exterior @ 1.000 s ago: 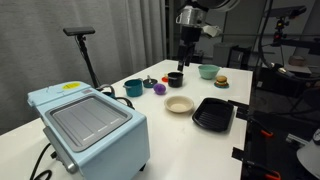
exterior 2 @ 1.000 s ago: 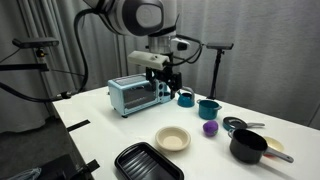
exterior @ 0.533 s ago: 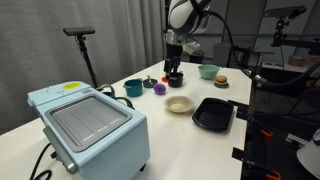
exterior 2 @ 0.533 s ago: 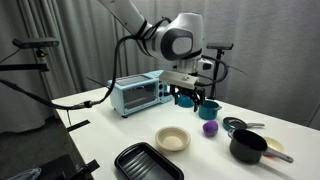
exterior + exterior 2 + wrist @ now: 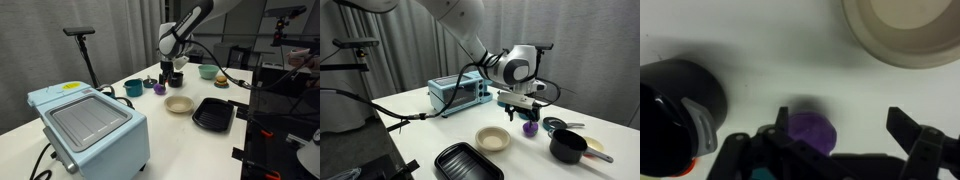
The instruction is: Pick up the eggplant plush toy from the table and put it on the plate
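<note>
The eggplant plush toy is between my open fingers and clear of the black pot, so my gripper keeps going down and closes on its purple body (image 5: pixel 813 130).
The purple eggplant plush toy (image 5: pixel 810 131) lies on the white table (image 5: pixel 760 50). It also shows in both exterior views (image 5: pixel 160 88) (image 5: pixel 530 127). My gripper (image 5: pixel 837 120) is open and low over the toy, which sits between the jaws close to one finger. The gripper shows just above the toy in both exterior views (image 5: pixel 164 78) (image 5: pixel 527 109). The cream plate (image 5: pixel 902 28) is empty and lies a short way from the toy (image 5: pixel 179 104) (image 5: pixel 492 138).
A black pot (image 5: pixel 675 100) stands close beside the toy (image 5: pixel 175 78) (image 5: pixel 568 146). A teal cup (image 5: pixel 133 88), a black tray (image 5: pixel 213 114), a green bowl (image 5: pixel 208 71), a burger toy (image 5: pixel 221 81) and a pale blue toaster oven (image 5: pixel 90 125) are on the table.
The arm has come down from higher up to just over the eggplant toy. The gripper stays open. Nothing on the table has moved.
</note>
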